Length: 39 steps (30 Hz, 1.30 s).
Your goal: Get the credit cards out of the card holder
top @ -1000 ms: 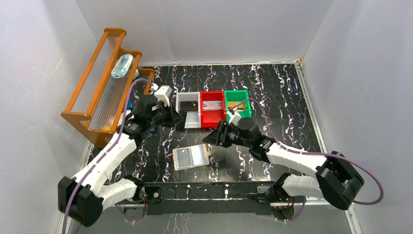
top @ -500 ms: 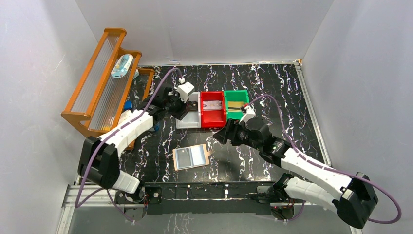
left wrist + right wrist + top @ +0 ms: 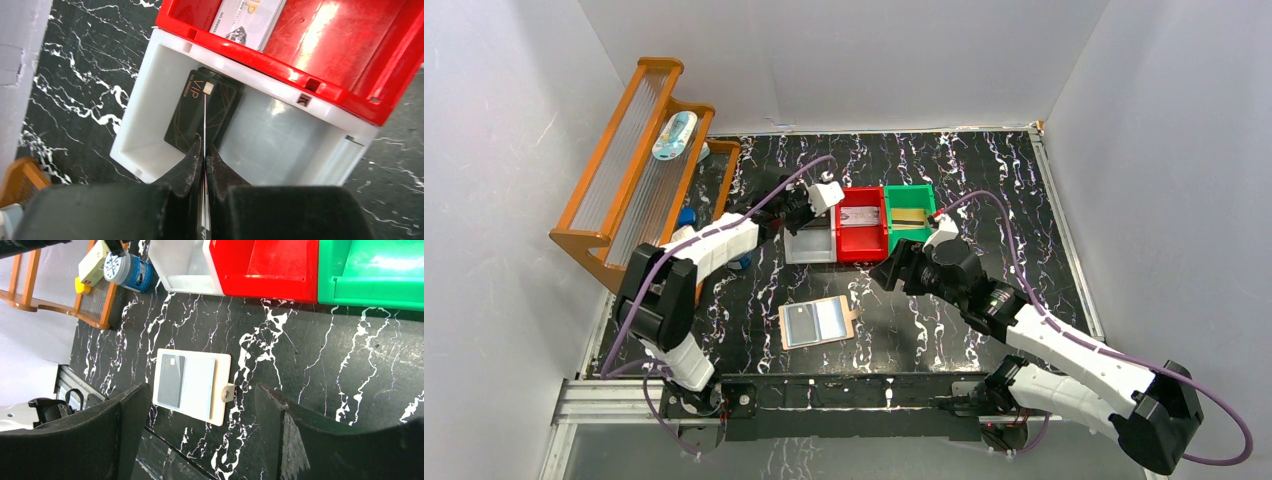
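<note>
I should keep lowering the thin card (image 3: 205,120) with my left gripper and let go there, as it hangs over the black VIP card (image 3: 187,114) within the grey bin's sides.
The tan card holder (image 3: 816,322) lies open and flat on the black marble table, pale blue pockets up. A dark credit card (image 3: 170,380) sits in its left pocket. My left gripper (image 3: 205,145) is shut on a thin card (image 3: 205,117) seen edge-on, held over the grey bin (image 3: 150,145). A black VIP card (image 3: 187,117) lies in that bin. My right gripper (image 3: 200,386) hangs open and empty above the table, just right of the card holder (image 3: 200,390) and in front of the bins. In the top view, the left gripper (image 3: 797,213) is over the grey bin and the right gripper (image 3: 887,272) is near the red one.
A red bin (image 3: 860,240) with a pale card and a green bin (image 3: 911,232) with a gold card stand beside the grey bin (image 3: 810,248). A wooden rack (image 3: 629,170) fills the far left, with a blue bottle (image 3: 127,271) at its foot.
The left arm swung right from the rack side to above the grey bin, still shut. The right gripper stayed open and drew back to the right, away from the card holder.
</note>
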Each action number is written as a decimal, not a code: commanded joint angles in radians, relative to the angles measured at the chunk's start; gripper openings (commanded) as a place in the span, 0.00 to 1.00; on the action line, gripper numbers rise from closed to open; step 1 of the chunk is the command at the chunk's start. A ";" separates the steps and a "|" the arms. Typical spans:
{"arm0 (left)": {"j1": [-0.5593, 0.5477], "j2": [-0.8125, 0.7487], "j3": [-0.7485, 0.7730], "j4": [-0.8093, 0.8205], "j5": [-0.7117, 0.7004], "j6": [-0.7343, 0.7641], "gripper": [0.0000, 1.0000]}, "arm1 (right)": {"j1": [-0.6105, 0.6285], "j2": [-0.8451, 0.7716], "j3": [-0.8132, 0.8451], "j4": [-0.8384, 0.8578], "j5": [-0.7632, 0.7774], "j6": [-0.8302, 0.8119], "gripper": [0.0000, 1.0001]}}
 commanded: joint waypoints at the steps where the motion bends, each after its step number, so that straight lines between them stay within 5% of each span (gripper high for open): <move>1: 0.001 0.044 0.057 0.058 -0.019 0.151 0.00 | -0.004 -0.008 0.064 0.005 0.031 -0.020 0.85; 14: -0.002 0.173 0.070 0.146 -0.108 0.267 0.00 | -0.005 -0.014 0.060 -0.012 0.042 -0.004 0.86; 39: -0.003 0.237 -0.025 0.298 -0.003 0.352 0.05 | -0.005 0.002 0.035 -0.012 0.047 0.001 0.89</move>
